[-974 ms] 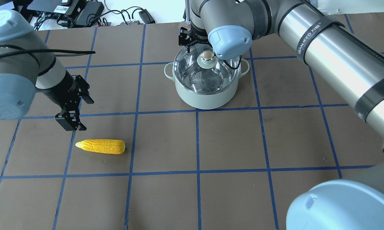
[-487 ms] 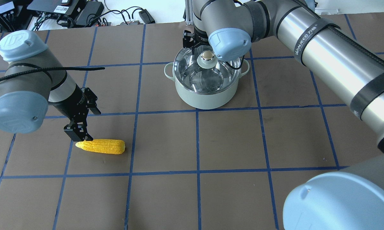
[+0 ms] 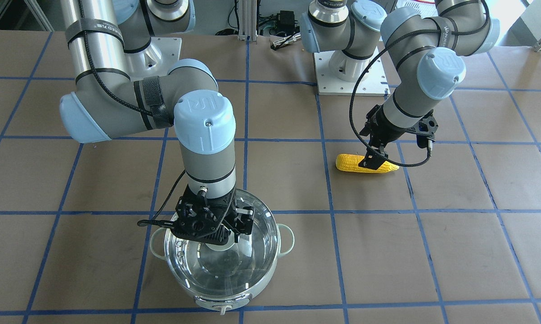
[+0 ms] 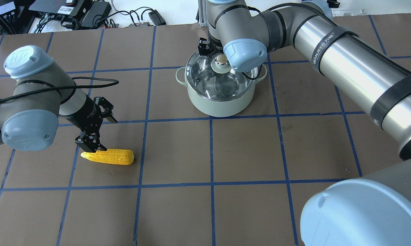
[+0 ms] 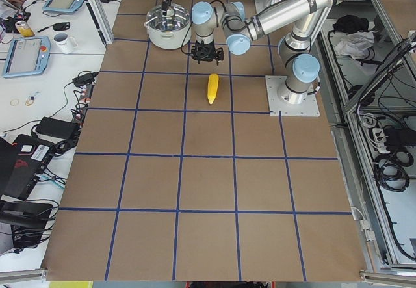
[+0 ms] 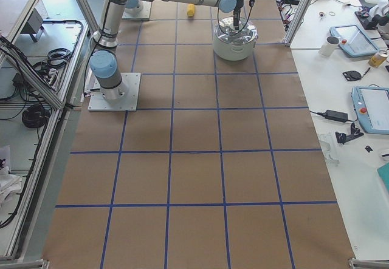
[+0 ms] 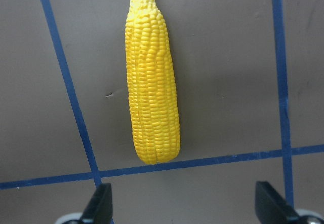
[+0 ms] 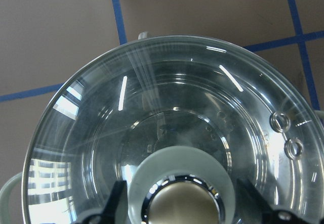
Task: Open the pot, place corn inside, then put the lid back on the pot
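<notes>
Only shiny rings [image 8: 177,110] can be seen through the clear glass lid. I should expect the mint-green pot [image 3: 264,281] to be empty when I raise the lid.
The yellow corn [image 4: 108,156] lies flat on the brown table at the left; it fills the left wrist view [image 7: 152,92] with its point away from the camera. My left gripper [image 4: 91,147] is open, low over the corn [image 3: 365,163], with its fingertips [image 7: 101,206] spread wide. The mint-green pot [image 4: 219,100] stands at the far centre with the clear glass lid [image 4: 222,80] on it. My right gripper [image 3: 212,229] is open, with its fingers [image 8: 109,211] on either side of the gold knob [image 8: 185,204], not closed on it.
Cables and electronics [image 4: 72,13] lie beyond the table's far edge. The two arm base plates [image 3: 347,72] stand on the robot's side. A bench with tablets and a mug [image 5: 65,41] runs along the table's far edge. Blue tape lines grid the brown surface.
My left gripper has moved down and right to just over the corn. My right gripper has come down over the lid until its fingers straddle the knob. The corn, pot and lid have not moved.
</notes>
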